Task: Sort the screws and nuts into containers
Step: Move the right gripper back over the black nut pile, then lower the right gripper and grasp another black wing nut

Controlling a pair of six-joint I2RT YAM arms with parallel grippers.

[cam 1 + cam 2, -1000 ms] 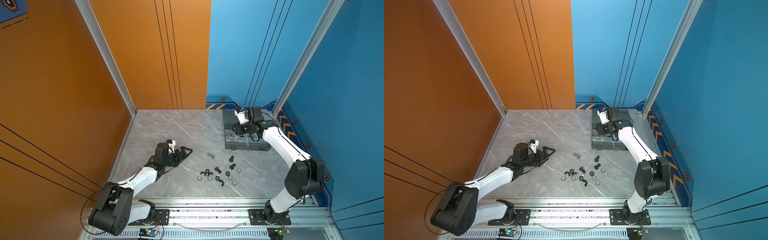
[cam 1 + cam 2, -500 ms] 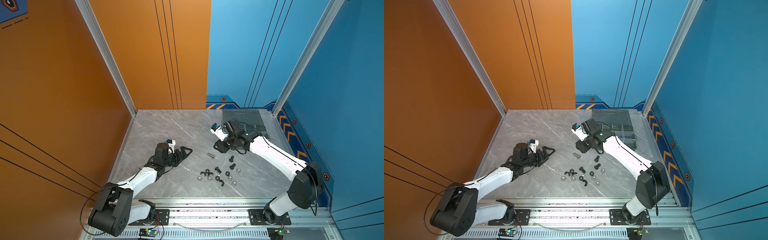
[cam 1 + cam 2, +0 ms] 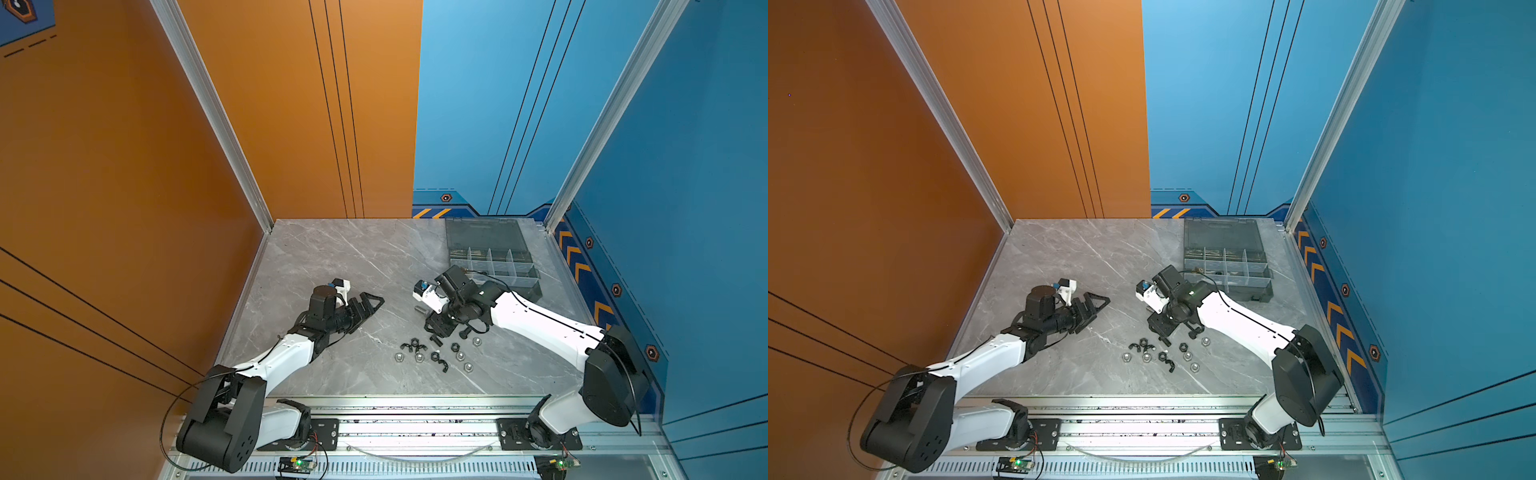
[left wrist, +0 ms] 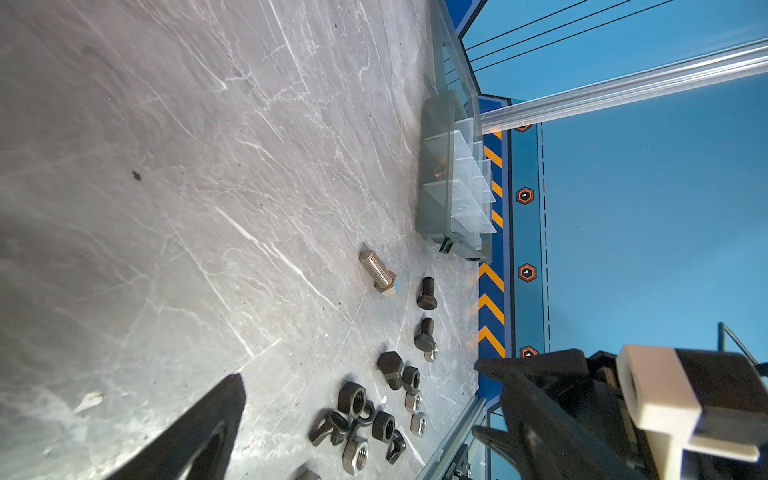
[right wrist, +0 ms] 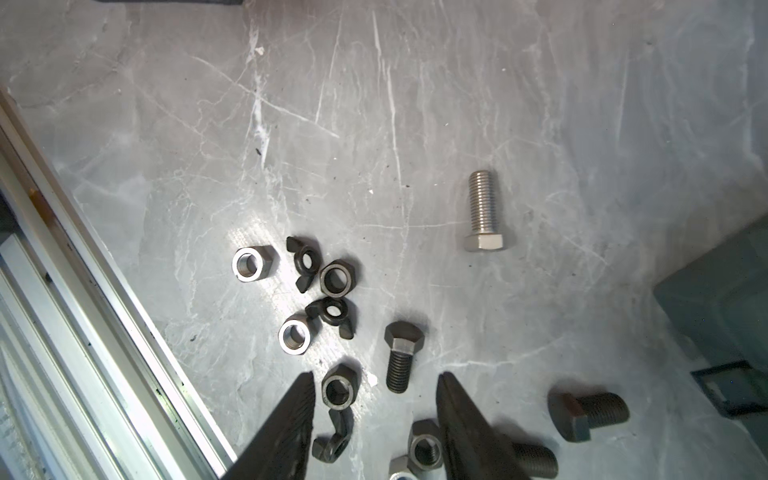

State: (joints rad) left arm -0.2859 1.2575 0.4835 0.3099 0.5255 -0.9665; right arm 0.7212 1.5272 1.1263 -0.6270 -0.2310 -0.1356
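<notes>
My open fingers are in line with the outermost black wing nut's narrow way (image 5: 304, 261), so my right gripper should keep going toward the wing nut (image 3: 406, 346) and close there.
Several nuts (image 3: 434, 355) (image 3: 1160, 355) and black screws lie in a loose cluster at the front middle of the table. A longer silver screw (image 5: 484, 212) (image 4: 377, 272) lies apart, behind them. My right gripper (image 5: 376, 376) (image 3: 436, 328) is open just over the cluster's back edge. A black nut (image 5: 338, 388) and the shaft of a black screw (image 5: 401, 355) lie between its fingers, untouched. Two more black screws (image 5: 588, 409) lie outside them. The containers sit in the grey organiser box (image 3: 492, 266) (image 3: 1225, 266) at the back right. My left gripper (image 4: 357, 372) (image 3: 376, 301) is open and empty, left of the cluster.
The box's lid (image 3: 484, 235) lies open flat toward the back wall. An aluminium rail (image 3: 415, 401) runs along the table's front edge close to the cluster. Orange and blue walls close in the table's left, back and right sides.
My right arm has swung from over the organiser box forward and left, down to the cluster of hardware. The left arm has not moved.
</notes>
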